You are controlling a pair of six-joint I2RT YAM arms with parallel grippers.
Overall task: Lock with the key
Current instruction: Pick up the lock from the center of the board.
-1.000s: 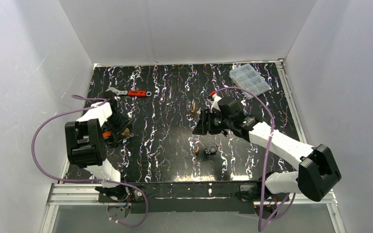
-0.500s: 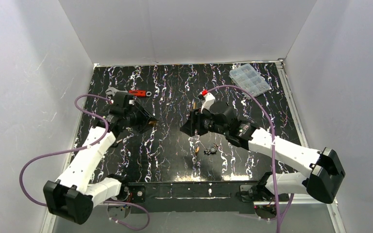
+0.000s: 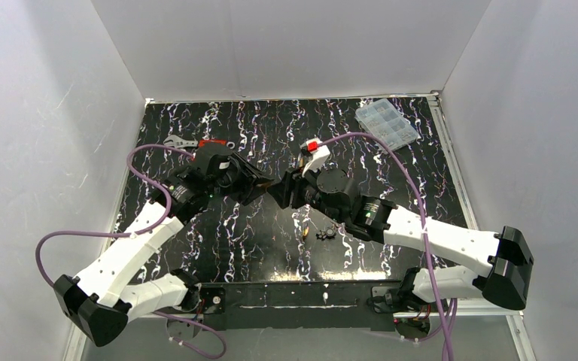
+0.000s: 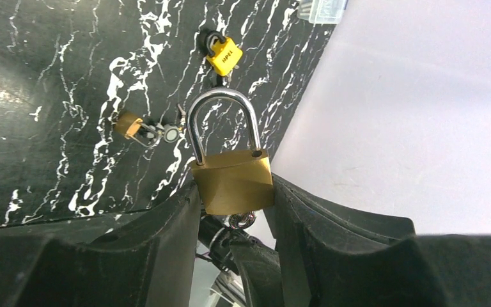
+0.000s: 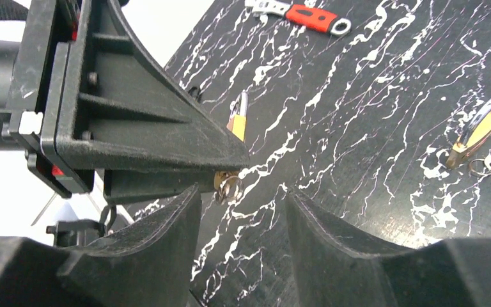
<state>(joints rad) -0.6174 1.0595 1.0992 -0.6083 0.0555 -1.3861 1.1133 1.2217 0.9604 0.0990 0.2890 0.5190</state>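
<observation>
The lock's bottom side (image 5: 226,183) is turned toward the open fingers of my right gripper. My left gripper should keep hold of the lock until those fingers close on its body (image 4: 233,187), and then let go.
My left gripper (image 4: 233,188) is shut on the lock (image 4: 233,182), a brass padlock held by its body, with the silver shackle standing clear of the fingers. A small silvery ring (image 4: 243,220) of the key hangs at the lock's underside; the key blade is hidden. My right gripper (image 5: 243,195) is open, its fingers apart just short of that ring (image 5: 228,186) and the lock's bottom edge. In the top view the left gripper (image 3: 258,188) and right gripper (image 3: 280,192) meet tip to tip above the table's middle.
A yellow padlock (image 4: 224,54) and a small brass lock with loose keys (image 4: 128,125) lie on the black marbled table (image 3: 218,226). The red-handled wrench (image 5: 307,16) lies far left, and the clear compartment box (image 3: 386,124) at far right.
My left arm swung from the left side to the table's middle, carrying the lock. My right gripper moved left to meet it.
</observation>
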